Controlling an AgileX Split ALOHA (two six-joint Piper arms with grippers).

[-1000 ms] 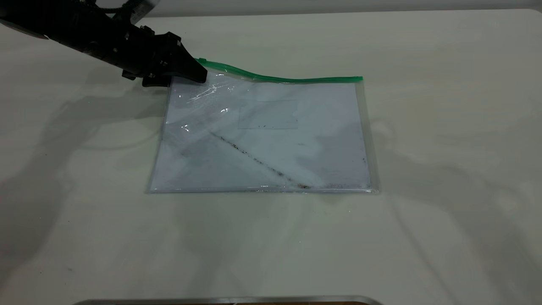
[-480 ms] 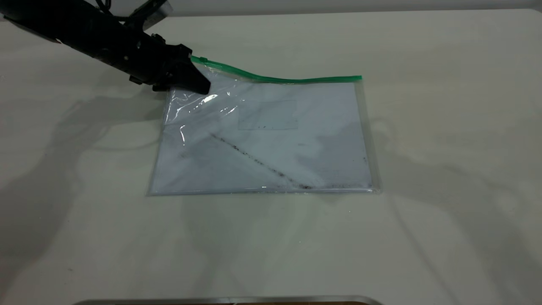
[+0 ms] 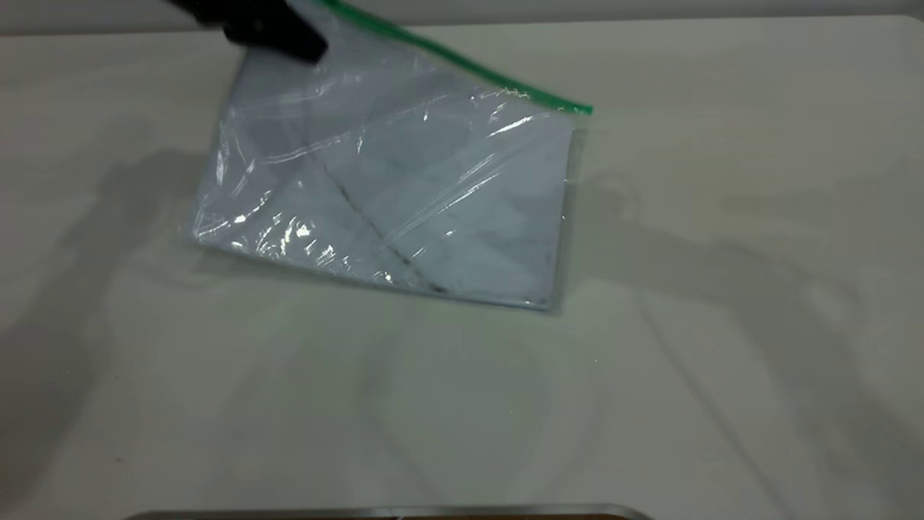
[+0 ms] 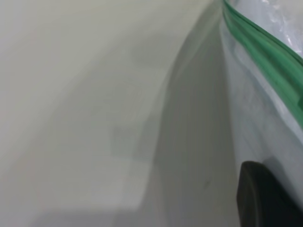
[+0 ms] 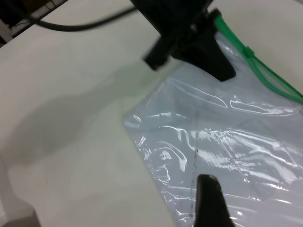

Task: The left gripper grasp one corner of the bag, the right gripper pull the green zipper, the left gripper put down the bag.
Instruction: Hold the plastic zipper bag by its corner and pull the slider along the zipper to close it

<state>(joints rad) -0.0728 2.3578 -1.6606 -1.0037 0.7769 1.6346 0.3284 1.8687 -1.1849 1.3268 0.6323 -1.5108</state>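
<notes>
The green slider tab is out of reach of the right gripper's fingers, so the robot's left gripper should bring the bag back and tilt the green zipper toward the right gripper.
My left gripper is at the exterior view's top left, shut on one corner of the bag, and holds that corner well above the table. The clear bag hangs tilted, wrinkled and shiny, and its low edge rests on the table. The white sheet and the dark diagonal streak show through. The green zipper strip runs down from the held corner. The right wrist view shows the left gripper on the bag, with the green slider tab beside it. My right gripper hovers over the bag, out of the exterior view.
The pale table spreads all round the bag. A metal edge lies along the exterior view's bottom. A white object shows at the corner of the right wrist view.
My left gripper has risen sharply with the bag's corner. The bag has gone from nearly flat to steeply tilted and has slid to the left.
</notes>
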